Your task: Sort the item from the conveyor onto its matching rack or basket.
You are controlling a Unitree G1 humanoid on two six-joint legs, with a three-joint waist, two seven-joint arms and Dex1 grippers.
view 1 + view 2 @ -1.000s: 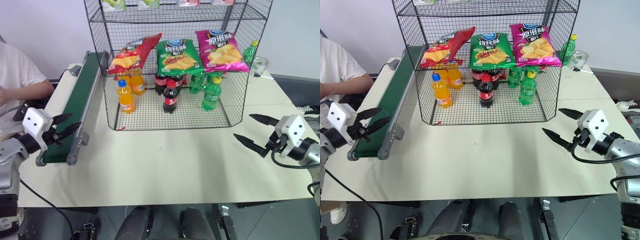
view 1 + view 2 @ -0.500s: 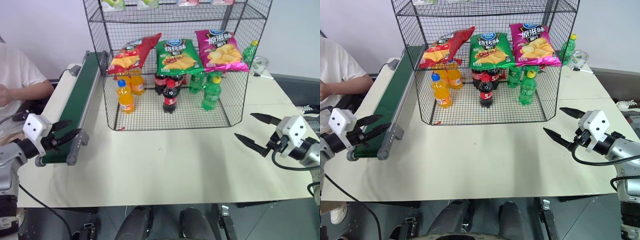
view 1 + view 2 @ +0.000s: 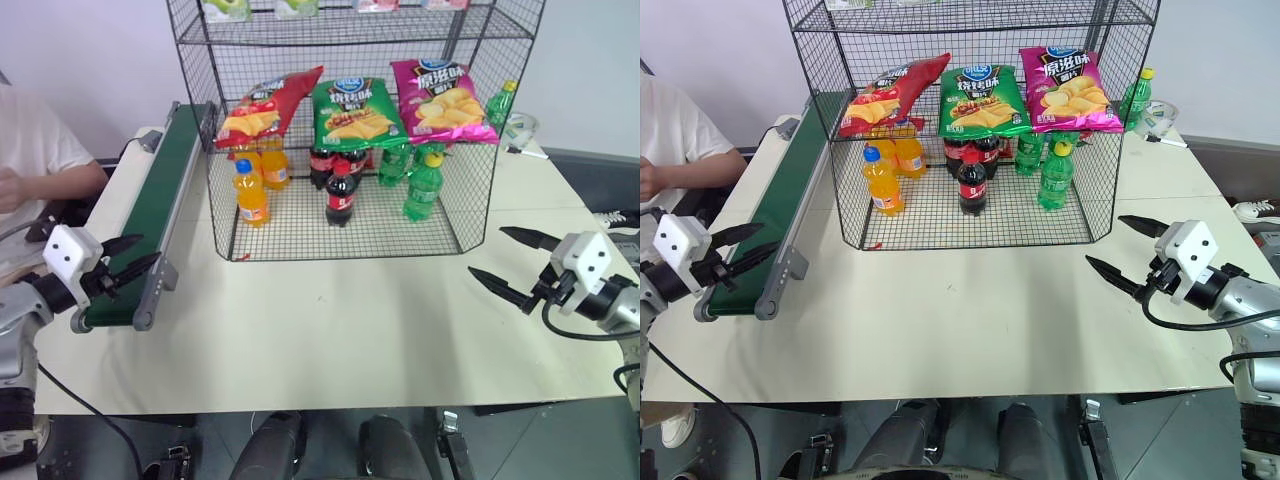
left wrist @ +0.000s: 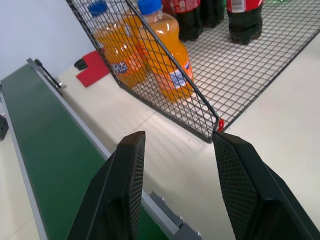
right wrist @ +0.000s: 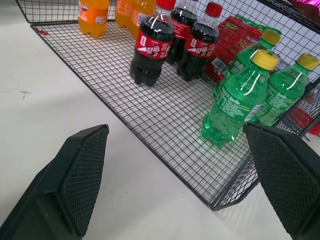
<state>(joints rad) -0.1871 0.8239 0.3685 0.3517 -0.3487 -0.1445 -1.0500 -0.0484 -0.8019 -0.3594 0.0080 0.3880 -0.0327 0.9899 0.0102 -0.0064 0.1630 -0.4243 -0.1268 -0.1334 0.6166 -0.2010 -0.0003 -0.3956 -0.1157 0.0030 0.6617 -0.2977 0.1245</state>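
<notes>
The red snack bag's corner sticks up (image 3: 314,75) on its own. When I lift the bag (image 3: 262,112), it will stay spread out rather than droop.
The red snack bag (image 3: 265,108) lies tilted at the left end of the rack's (image 3: 198,62) middle tier, one corner sticking up. The dark green conveyor (image 3: 160,195) runs along the table's left side with nothing on its belt (image 4: 45,150). My left gripper (image 3: 148,249) hovers open over the conveyor's near end, with nothing between its fingers (image 4: 131,165). My right gripper (image 3: 487,252) hangs open and empty above the table's right side, pointing toward the rack's lower tier.
A green chip bag (image 3: 355,112) and a magenta chip bag (image 3: 440,100) lie beside the red one. Orange bottles (image 3: 250,192), cola bottles (image 5: 150,47) and green bottles (image 5: 232,102) stand on the bottom tier. A person (image 3: 30,150) sits at the far left by the conveyor.
</notes>
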